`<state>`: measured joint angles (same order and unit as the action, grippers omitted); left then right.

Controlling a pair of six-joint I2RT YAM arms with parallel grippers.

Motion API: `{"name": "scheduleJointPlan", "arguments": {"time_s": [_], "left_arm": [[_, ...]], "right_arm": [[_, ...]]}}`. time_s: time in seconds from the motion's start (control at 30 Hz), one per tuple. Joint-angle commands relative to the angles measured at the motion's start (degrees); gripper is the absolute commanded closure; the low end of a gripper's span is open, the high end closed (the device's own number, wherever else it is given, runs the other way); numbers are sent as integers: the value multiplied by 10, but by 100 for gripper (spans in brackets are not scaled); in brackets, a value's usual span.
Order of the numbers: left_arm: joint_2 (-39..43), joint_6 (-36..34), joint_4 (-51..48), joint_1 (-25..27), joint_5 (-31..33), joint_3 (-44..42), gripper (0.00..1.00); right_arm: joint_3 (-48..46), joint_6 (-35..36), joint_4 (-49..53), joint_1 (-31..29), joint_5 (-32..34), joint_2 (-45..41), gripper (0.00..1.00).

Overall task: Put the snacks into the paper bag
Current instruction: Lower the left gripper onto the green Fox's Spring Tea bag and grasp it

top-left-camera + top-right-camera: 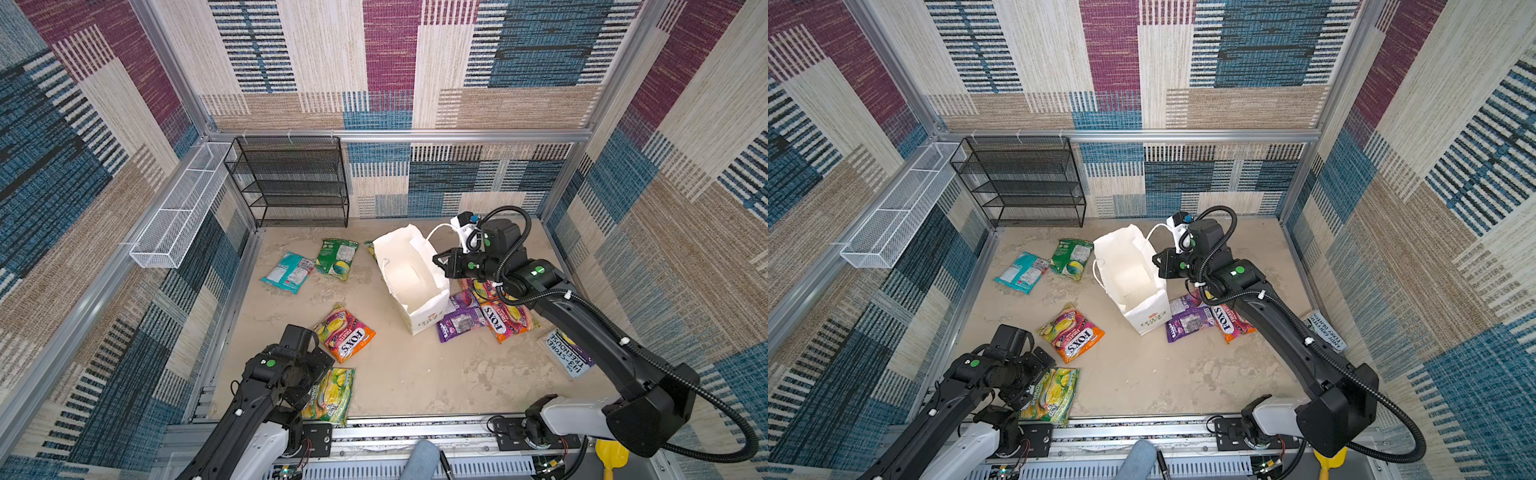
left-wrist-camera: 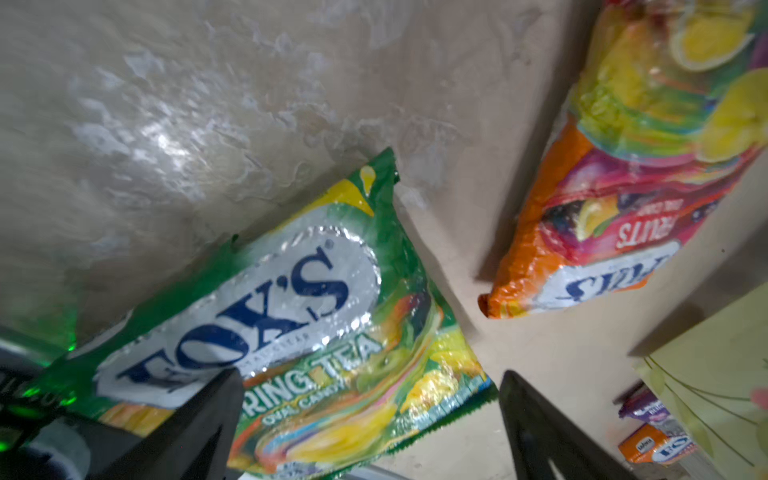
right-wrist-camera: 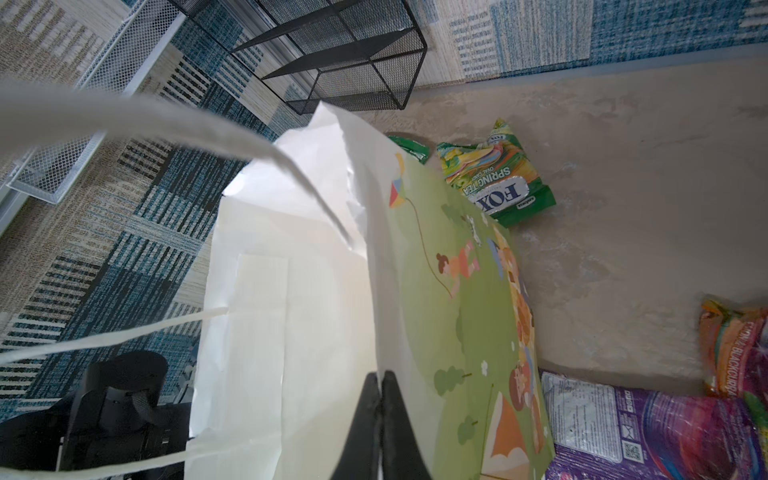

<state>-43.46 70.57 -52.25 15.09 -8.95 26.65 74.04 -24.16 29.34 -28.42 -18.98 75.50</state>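
The green-yellow packet [image 1: 332,395] is at the front edge, close under my left arm, so my left gripper should first slide it toward the orange-pink packet [image 1: 345,333] and then pinch it.
The white paper bag [image 1: 411,274] stands open in the middle of the floor. My right gripper [image 3: 381,374] is shut on the top edge of its green printed side wall [image 3: 457,311]; nothing lies inside that I can see. My left gripper [image 2: 370,386] hangs open just above a green-yellow FOX'S packet [image 2: 291,311] near the front edge. An orange-pink packet [image 1: 345,332] lies just beyond it. A teal packet [image 1: 289,272] and a green one [image 1: 337,257] lie left of the bag. To the bag's right are two purple packets [image 1: 461,318] and orange ones. One more green packet [image 3: 498,183] lies behind the bag.
A black mesh shelf [image 1: 291,183] stands against the back wall, and a white wire basket [image 1: 178,208] hangs on the left wall. A printed book [image 1: 567,353] lies at the right wall under my right arm. The bag's cord handles [image 3: 166,120] hang loose.
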Motion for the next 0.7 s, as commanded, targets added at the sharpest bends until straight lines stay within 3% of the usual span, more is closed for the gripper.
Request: {"name": "scheduleJointPlan", "arguments": {"time_s": [0.0,0.43,0.57,0.67], "left_arm": [[-18,47,110,7,7,-21,1],[-194,37,335,6,71,8,1],[-236,-44,303,-3,83,89,1],[-260,-84,147,-5,111,189,1]], "right_arm": [[-2,-8,-28,-1,-6,-3,100],[-64,-61,-109,-1,-39,-17,100],[-76,-59,-113,-1,-26,-30,100],[-80,-55,-115,-1,-16,-36,100]]}}
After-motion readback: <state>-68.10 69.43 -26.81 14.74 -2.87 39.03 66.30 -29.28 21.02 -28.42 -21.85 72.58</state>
